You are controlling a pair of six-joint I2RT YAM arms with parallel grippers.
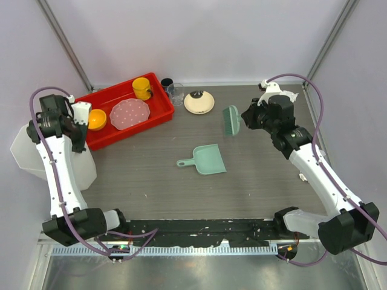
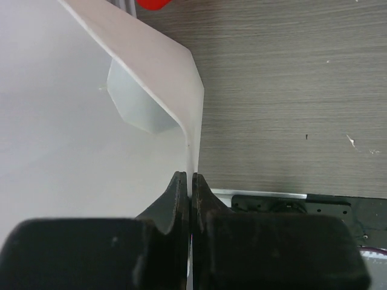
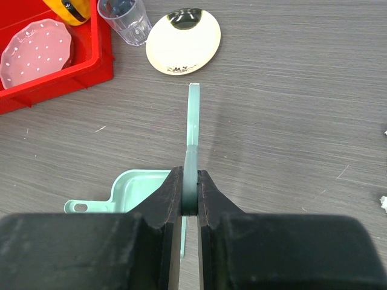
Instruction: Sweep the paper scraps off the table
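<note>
My left gripper should keep hold of the white bin's rim point(image 2: 188, 136) and keep carrying until the bin stands on the table point(image 1: 145, 159) beside the dustpan handle, because that spot is clear.
Small crumpled paper wads show on the right side of the table point(image 1: 151, 175). One small white scrap point(image 1: 301, 177) lies beside my right arm, and it also shows at the edge of the right wrist view point(image 3: 383, 203). My right gripper point(image 1: 243, 117) point(image 3: 191, 181) is shut on a pale green hand brush point(image 1: 231, 119) point(image 3: 193, 121), held upright above the table. A matching green dustpan point(image 1: 208, 160) point(image 3: 136, 187) lies flat mid-table. My left gripper point(image 1: 77, 142) point(image 2: 191, 181) is shut on the rim of a translucent white bin point(image 1: 24, 158) point(image 2: 151, 66) at the table's left edge.
A red tray point(image 1: 158, 115) at the back left holds a yellow cup point(image 1: 142, 88), a pink plate point(image 1: 129, 113) and an orange bowl point(image 1: 97, 119). A clear glass point(image 1: 176, 92), a black cup point(image 1: 167, 83) and a cream plate point(image 1: 199, 102) stand behind the brush.
</note>
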